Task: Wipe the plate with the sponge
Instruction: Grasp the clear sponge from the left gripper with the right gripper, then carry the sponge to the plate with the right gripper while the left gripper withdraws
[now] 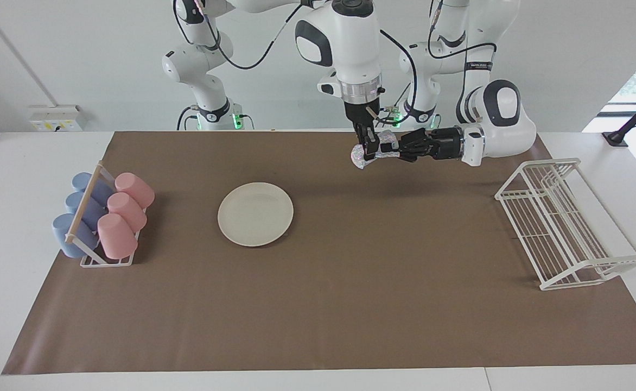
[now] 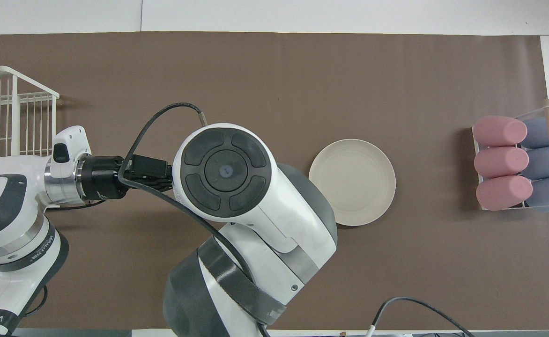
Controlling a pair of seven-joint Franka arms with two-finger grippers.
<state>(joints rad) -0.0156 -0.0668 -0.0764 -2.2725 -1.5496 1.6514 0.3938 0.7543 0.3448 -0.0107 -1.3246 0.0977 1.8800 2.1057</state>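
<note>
The sponge (image 1: 359, 157) is held tight by both grippers, and the plate (image 1: 255, 214) is toward my right arm. My left gripper should open and move away before my right gripper wipes the plate.
The cream-white plate (image 1: 255, 213) (image 2: 352, 181) lies flat on the brown mat, bare, toward the right arm's end of the table. The silvery sponge (image 1: 358, 156) hangs in the air over the middle of the mat, well apart from the plate. My left gripper (image 1: 389, 151) reaches in level from the side, shut on the sponge. My right gripper (image 1: 371, 152) points straight down from above, also shut on the sponge. In the overhead view the right arm's wrist covers the sponge and both grippers' tips.
A small rack (image 1: 103, 217) (image 2: 518, 164) of pink and blue cups stands at the right arm's end of the mat. A white wire dish rack (image 1: 562, 222) (image 2: 12, 107) stands at the left arm's end.
</note>
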